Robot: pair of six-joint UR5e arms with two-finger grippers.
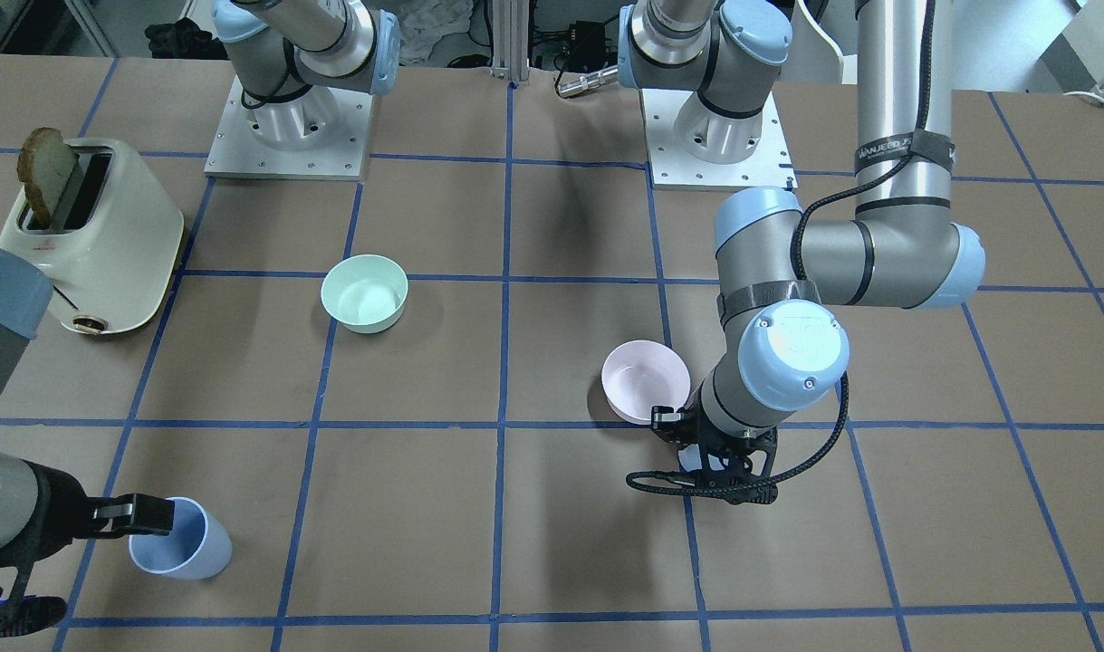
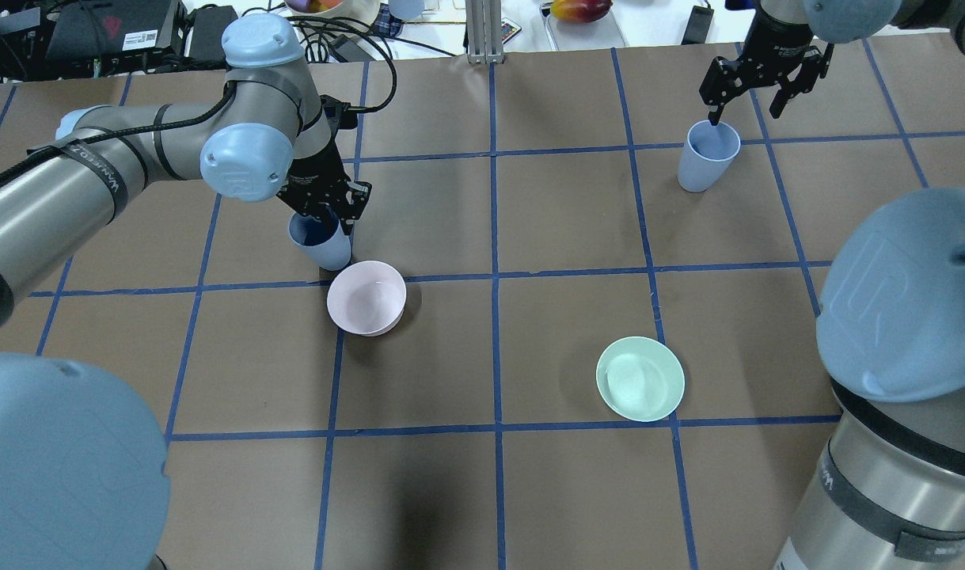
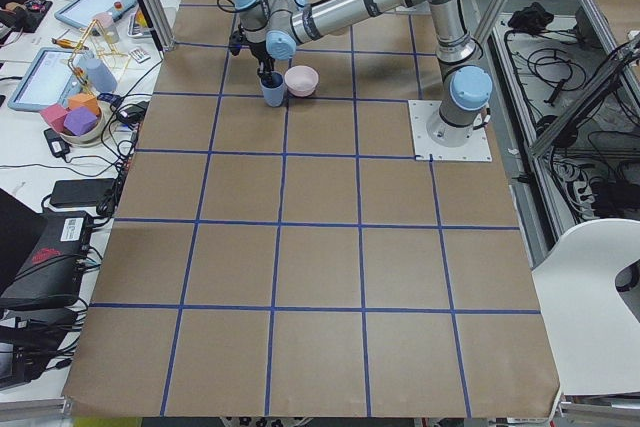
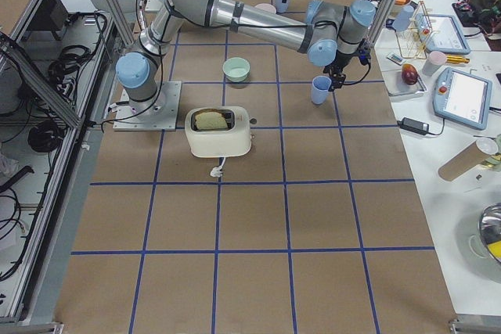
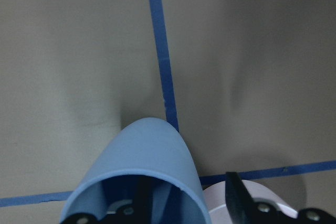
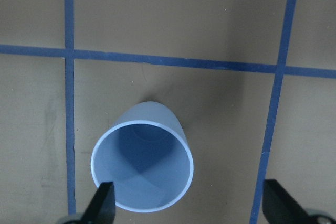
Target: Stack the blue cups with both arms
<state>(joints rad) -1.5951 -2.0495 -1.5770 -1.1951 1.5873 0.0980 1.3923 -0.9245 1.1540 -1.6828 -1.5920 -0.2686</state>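
Observation:
My right gripper will lower the cup, and the cup will slide partway into the other one, because the blue cup at my right gripper gets narrower toward its base.
One pale blue cup stands left of centre, just behind the pink bowl. My left gripper is right above it and closing. In the left wrist view one finger is inside the cup and the other finger is outside, so they straddle its wall. The second blue cup stands upright at the far right. My right gripper hovers over it, wide open. In the right wrist view one finger is at the rim of this cup and the other is well clear.
A mint-green bowl sits right of centre. A cream toaster with a slice of bread stands near the right arm's base. The pink bowl almost touches the left cup. Blue tape lines grid the brown table.

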